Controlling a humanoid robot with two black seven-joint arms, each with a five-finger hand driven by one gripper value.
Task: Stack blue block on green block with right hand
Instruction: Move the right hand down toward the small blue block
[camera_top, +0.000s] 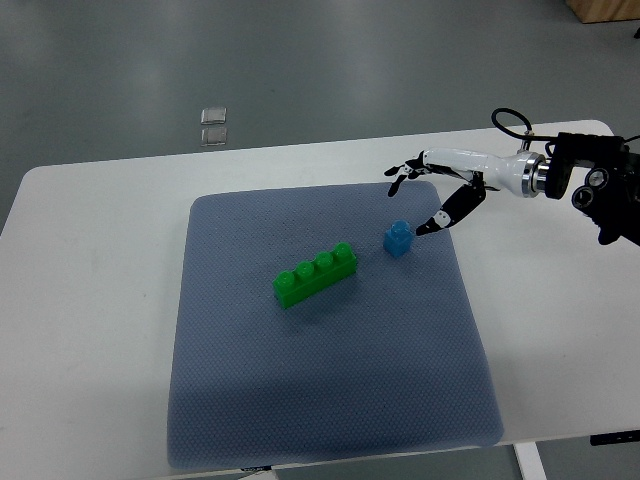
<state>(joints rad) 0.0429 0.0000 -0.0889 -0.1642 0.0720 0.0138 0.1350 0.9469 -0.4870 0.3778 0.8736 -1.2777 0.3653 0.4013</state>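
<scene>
My gripper will turn the long green block (316, 275) a little when I set the blue block on the long green block's studs, because the long green block lies unheld on the grey mat (322, 303).
A small blue block (398, 238) stands on the grey mat (320, 380), right of centre. To its left lies a long green block (315, 274) with several studs, angled up to the right. My right hand (420, 200) reaches in from the right edge, just above and right of the blue block. Its fingers (404, 172) are spread and hold nothing, and the thumb tip (428, 226) sits close to the block's right side. The left arm does not show.
The mat lies on a white table (90, 300), whose far edge runs behind the hand. Two small clear squares (213, 125) lie on the floor beyond the table. A wooden piece (605, 10) shows at the top right corner.
</scene>
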